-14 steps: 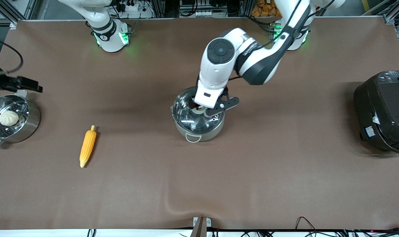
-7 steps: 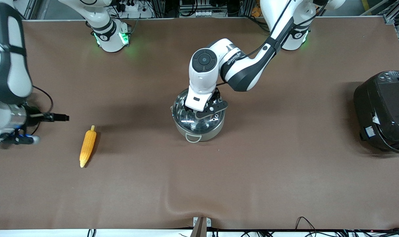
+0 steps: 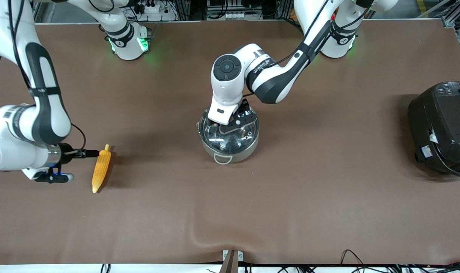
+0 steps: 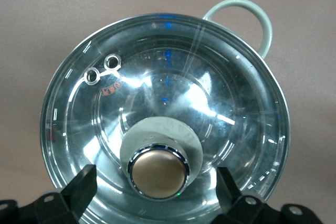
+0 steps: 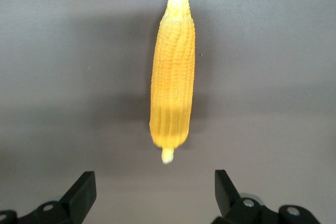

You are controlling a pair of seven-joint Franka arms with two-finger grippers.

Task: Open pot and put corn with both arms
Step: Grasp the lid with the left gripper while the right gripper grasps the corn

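Note:
I can see only shiny steel rings (image 4: 170, 74) through the glass lid, so I expect to find an empty steel pot (image 3: 233, 152) when I lift the lid away.
The steel pot (image 3: 229, 146) stands mid-table with its glass lid (image 3: 230, 131) on. My left gripper (image 3: 232, 122) is over the lid. In the left wrist view it (image 4: 156, 195) is open, with one finger on each side of the copper knob (image 4: 159, 174) and not touching it. The lid (image 4: 168, 98) and one pale loop handle (image 4: 247, 17) show there. The yellow corn (image 3: 101, 168) lies on the brown cloth toward the right arm's end. My right gripper (image 3: 51, 176) hangs over the cloth beside it. It (image 5: 155, 195) is open and empty in the right wrist view, and the corn (image 5: 172, 77) lies just ahead of its fingertips.
A large black electric cooker (image 3: 442, 129) stands at the left arm's end of the table. A small metal bracket (image 3: 232, 258) sits at the table edge nearest the front camera. My right arm covers the steamer pan's place.
My right arm has swung in from its end of the table and come down beside the corn. My left gripper has shifted over the lid and settled around the knob.

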